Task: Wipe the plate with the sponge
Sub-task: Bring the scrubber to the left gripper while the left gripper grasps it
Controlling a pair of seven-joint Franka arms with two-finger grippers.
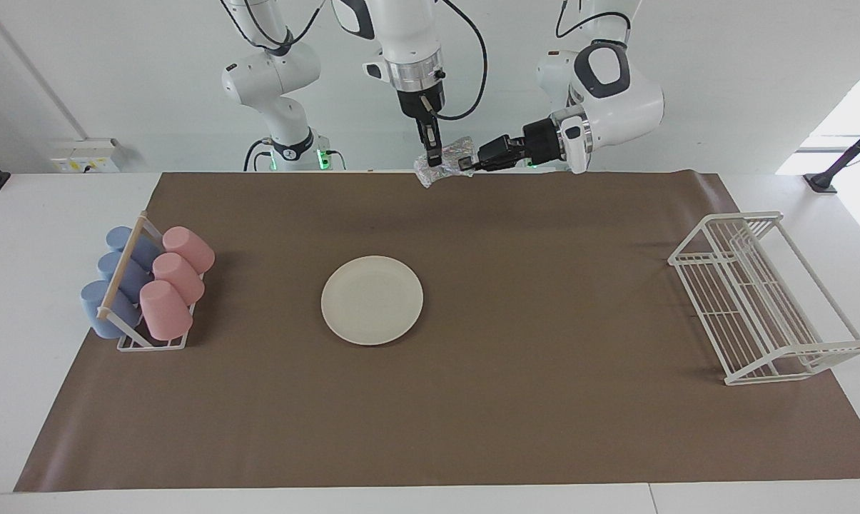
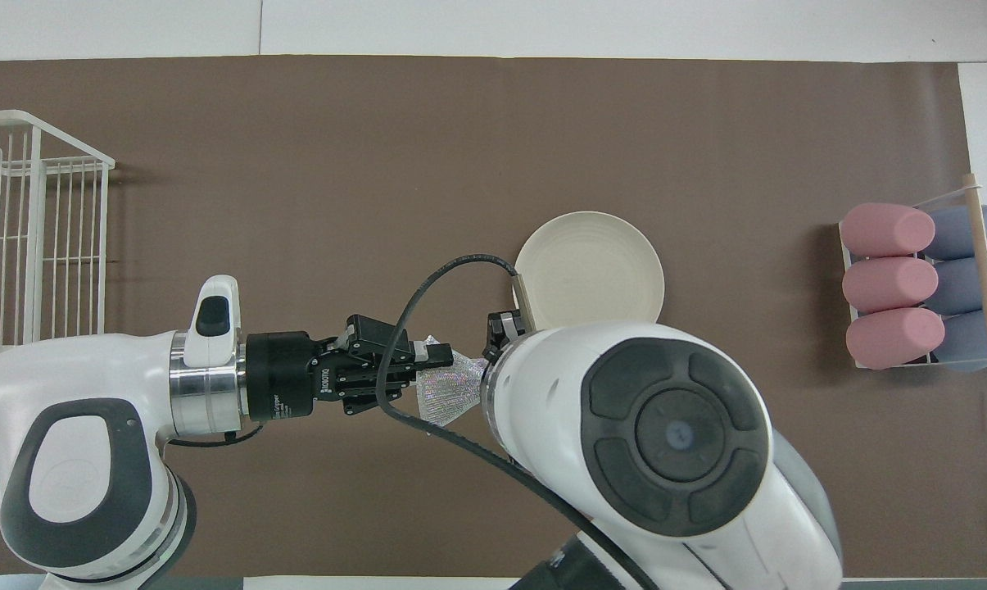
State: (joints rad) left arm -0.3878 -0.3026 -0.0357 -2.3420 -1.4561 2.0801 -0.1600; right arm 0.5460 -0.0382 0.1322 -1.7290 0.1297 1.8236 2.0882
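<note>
The silvery sponge (image 2: pixel 450 392) is held by both my grippers, so next my right gripper lets go and moves away before my left gripper takes the sponge to the wire dish rack (image 1: pixel 750 278).
The cream-white plate (image 1: pixel 372 300) lies flat on the brown mat, with nothing on it; it also shows in the overhead view (image 2: pixel 589 270). The silvery sponge (image 1: pixel 444 161) hangs in the air over the mat's edge nearest the robots, and shows in the overhead view (image 2: pixel 448 393). My left gripper (image 1: pixel 467 164) reaches in sideways and is shut on one end of the sponge (image 2: pixel 437 360). My right gripper (image 1: pixel 433 158) points straight down into the sponge's other end. In the overhead view my right arm hides its own gripper and part of the plate.
A rack with pink cups (image 1: pixel 176 278) and blue cups (image 1: pixel 115 282) stands at the right arm's end of the table. A white wire dish rack (image 1: pixel 761 300) stands at the left arm's end. The brown mat (image 1: pixel 544 400) covers most of the table.
</note>
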